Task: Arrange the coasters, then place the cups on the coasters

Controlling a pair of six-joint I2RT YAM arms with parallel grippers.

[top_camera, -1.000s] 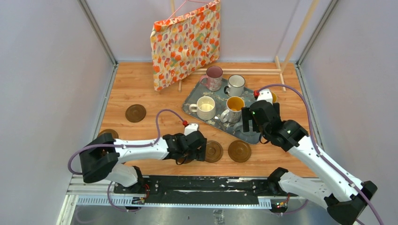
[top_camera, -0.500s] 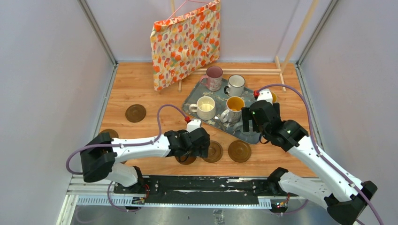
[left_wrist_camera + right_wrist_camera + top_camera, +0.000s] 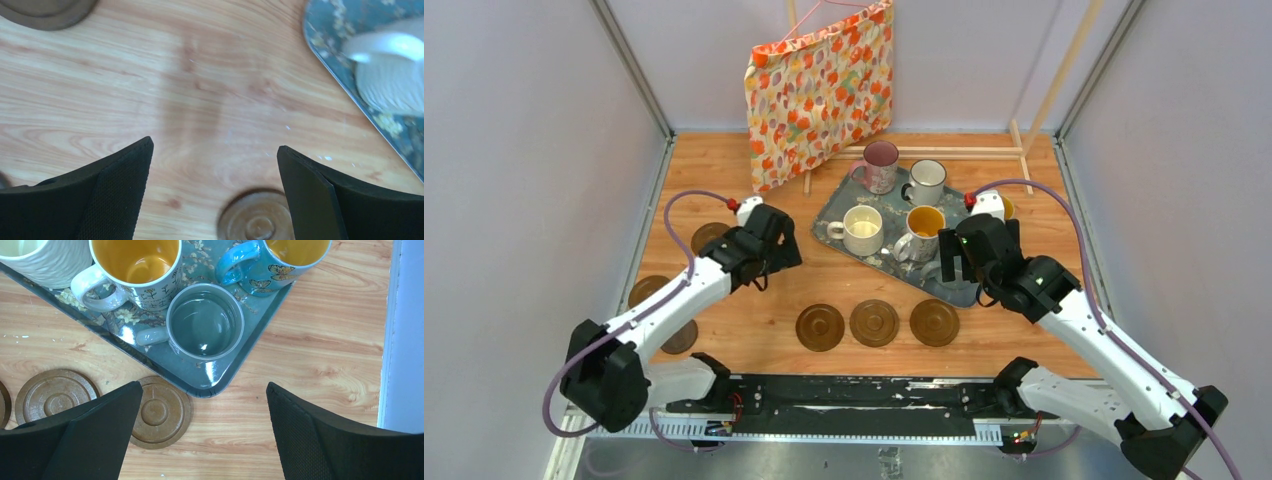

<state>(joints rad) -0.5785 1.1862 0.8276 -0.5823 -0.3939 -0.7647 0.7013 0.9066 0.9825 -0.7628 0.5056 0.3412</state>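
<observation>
The far coaster (image 3: 711, 236) is on one side of my left gripper and the tray is on the other, so the gripper should swing back to that coaster, press a fingertip on it and slide it to the row's open end (image 3: 757, 327).
Three coasters lie in a row near the front edge: left (image 3: 820, 327), middle (image 3: 875, 323), right (image 3: 934, 322). A further coaster (image 3: 707, 236) sits at the far left, half hidden by my left gripper (image 3: 774, 263). That gripper is open and empty over bare wood (image 3: 215, 150). Two more coasters (image 3: 646, 290) peek out beside the left arm. The cups stand on the tray (image 3: 839, 203): pink (image 3: 880, 166), dark-rimmed white (image 3: 927, 182), cream (image 3: 861, 229), yellow-inside (image 3: 921, 232). My right gripper (image 3: 961, 265) hangs open above the tray's near corner, with the grey cup (image 3: 205, 322) ahead of it.
A flowered cloth bag (image 3: 819, 85) hangs at the back. Wooden sticks (image 3: 944, 152) lie behind the tray. Grey walls close in on both sides. The blue-handled cup (image 3: 285, 260) stands at the tray's right edge, next to the wall.
The left gripper has left a coaster at the left end of the front row and swung back and left towards the far-left coaster. The right arm has not moved.
</observation>
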